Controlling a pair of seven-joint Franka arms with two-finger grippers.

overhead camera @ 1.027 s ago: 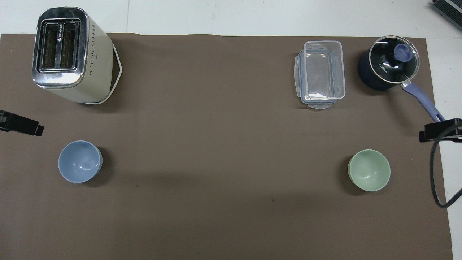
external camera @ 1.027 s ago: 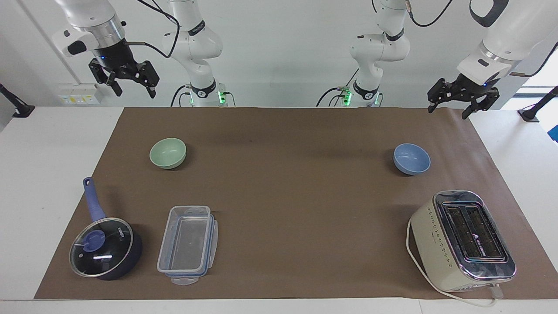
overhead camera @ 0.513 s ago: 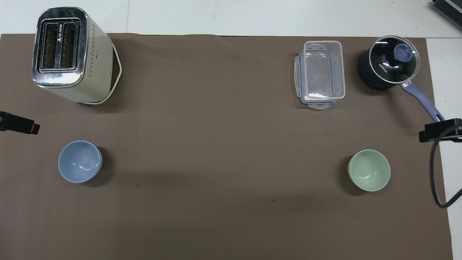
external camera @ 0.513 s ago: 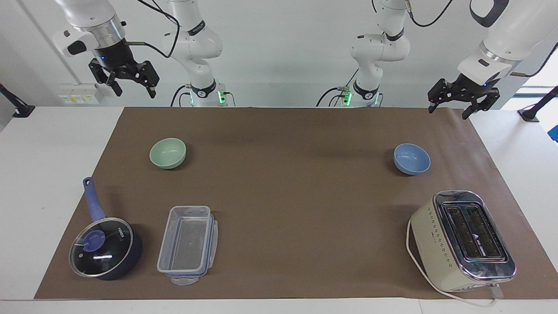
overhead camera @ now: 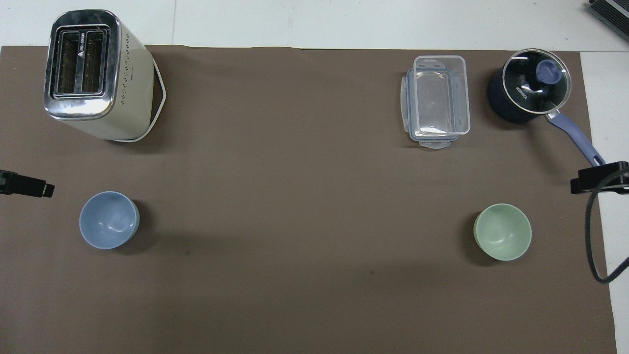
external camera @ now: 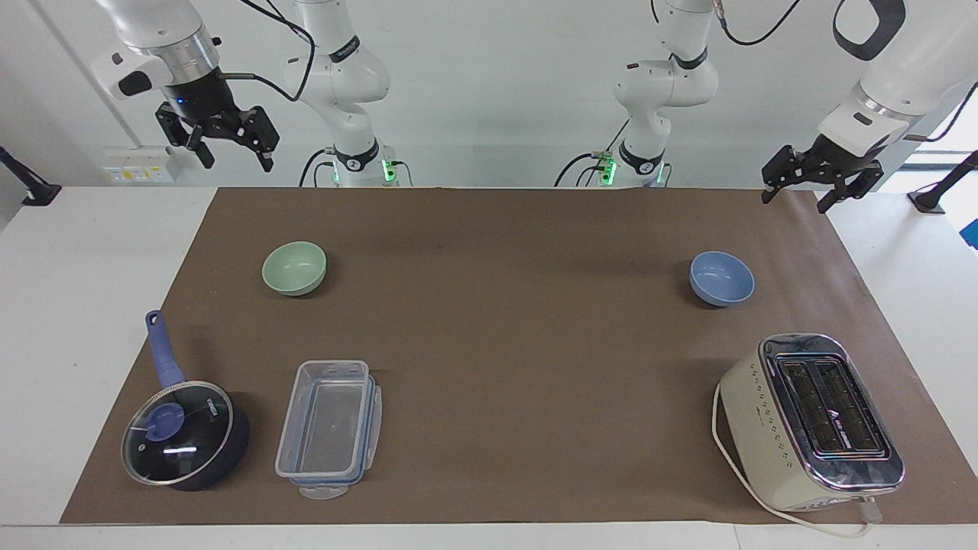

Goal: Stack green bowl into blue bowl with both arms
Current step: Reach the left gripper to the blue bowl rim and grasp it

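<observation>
I should keep lowering my left gripper, since the blue bowl (overhead camera: 109, 220) is upright and its near rim is clear toward my open fingers, until the fingers are on both sides of that rim (overhead camera: 83, 209).
The green bowl (external camera: 294, 267) stands upright and empty on the brown mat toward the right arm's end; it also shows in the overhead view (overhead camera: 502, 232). The blue bowl (external camera: 721, 278) stands upright and empty toward the left arm's end, also in the overhead view (overhead camera: 108, 220). The two bowls are far apart. My right gripper (external camera: 237, 162) is open and empty, raised over the mat's corner at its own end; its tip shows in the overhead view (overhead camera: 597, 179). My left gripper (external camera: 795, 202) is open and empty, raised over the mat's corner at its end, with its tip in the overhead view (overhead camera: 29, 187).
A cream toaster (external camera: 810, 420) stands farther from the robots than the blue bowl. A clear plastic container (external camera: 328, 428) and a dark blue lidded saucepan (external camera: 183, 431) stand farther out than the green bowl. The brown mat (external camera: 504, 344) covers the table's middle.
My left gripper has come down a little and drifted toward its own end of the table. The right arm and both bowls have not moved.
</observation>
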